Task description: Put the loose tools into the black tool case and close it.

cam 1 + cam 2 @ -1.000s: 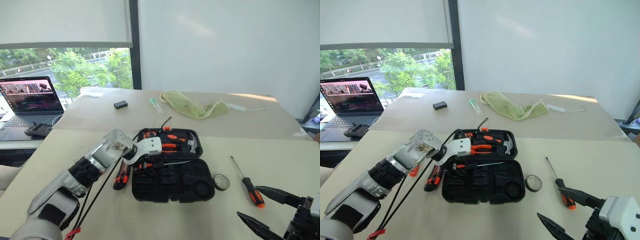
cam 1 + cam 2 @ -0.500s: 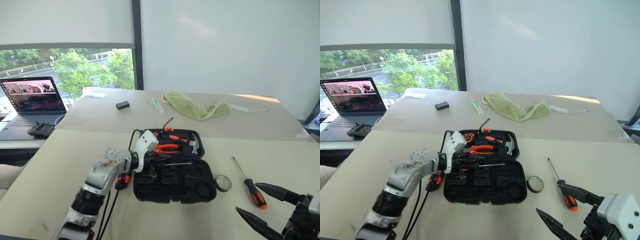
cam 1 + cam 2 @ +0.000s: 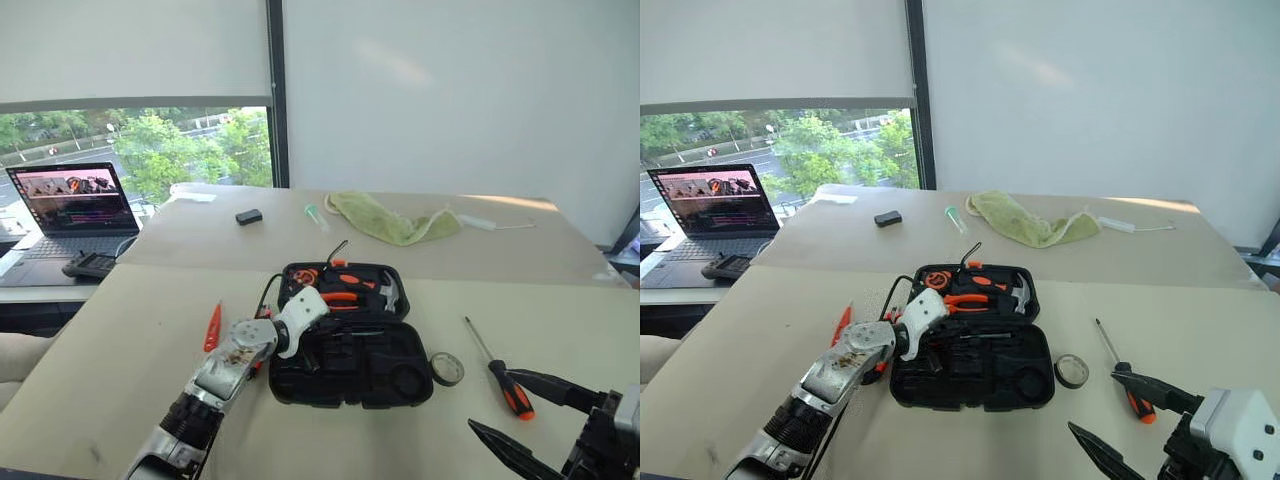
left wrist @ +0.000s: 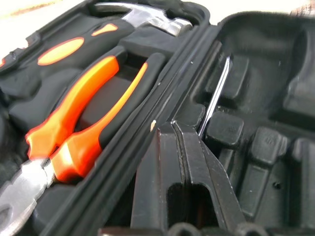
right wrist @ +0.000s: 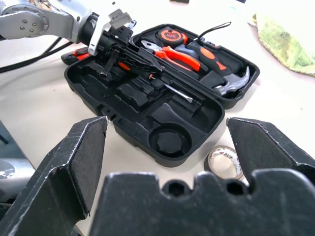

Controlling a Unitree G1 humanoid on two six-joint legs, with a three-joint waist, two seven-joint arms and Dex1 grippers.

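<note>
The robot sees an empty part [image 3: 400, 346] of the tool case between the round hollow and the hinge, so it expects the loose screwdriver's handle [image 3: 512, 391] to fit there when it lowers the handle in.
The black tool case [image 3: 400, 395] lies open in the middle of the table. My left gripper [image 3: 300, 335] is shut and empty, with its fingertips [image 4: 167, 135] down in the left end of the near half. An orange-and-black screwdriver [image 5: 162, 83] lies in the case along the hinge, just beyond the fingertips. The utility knife [image 5: 74, 55] rests on the table against the case's left side, under my left arm. A red tester screwdriver [image 3: 212, 327] lies further left. A tape roll [image 3: 446, 369] and a second screwdriver [image 3: 497, 368] lie right of the case. My right gripper [image 3: 492, 402] hangs open near them.
Pliers [image 4: 83, 118], a hammer [image 4: 147, 17] and a round tape measure [image 5: 171, 35] sit in the case's far half. On the far table are a green cloth [image 3: 395, 218], a small black box [image 3: 249, 216] and a white tube [image 3: 315, 213]. A laptop [image 3: 70, 205] stands at far left.
My left arm has sunk and its gripper has dropped into the case's near half and shut. The red tester, hidden by the arm before, now shows. My right gripper has kept still.
</note>
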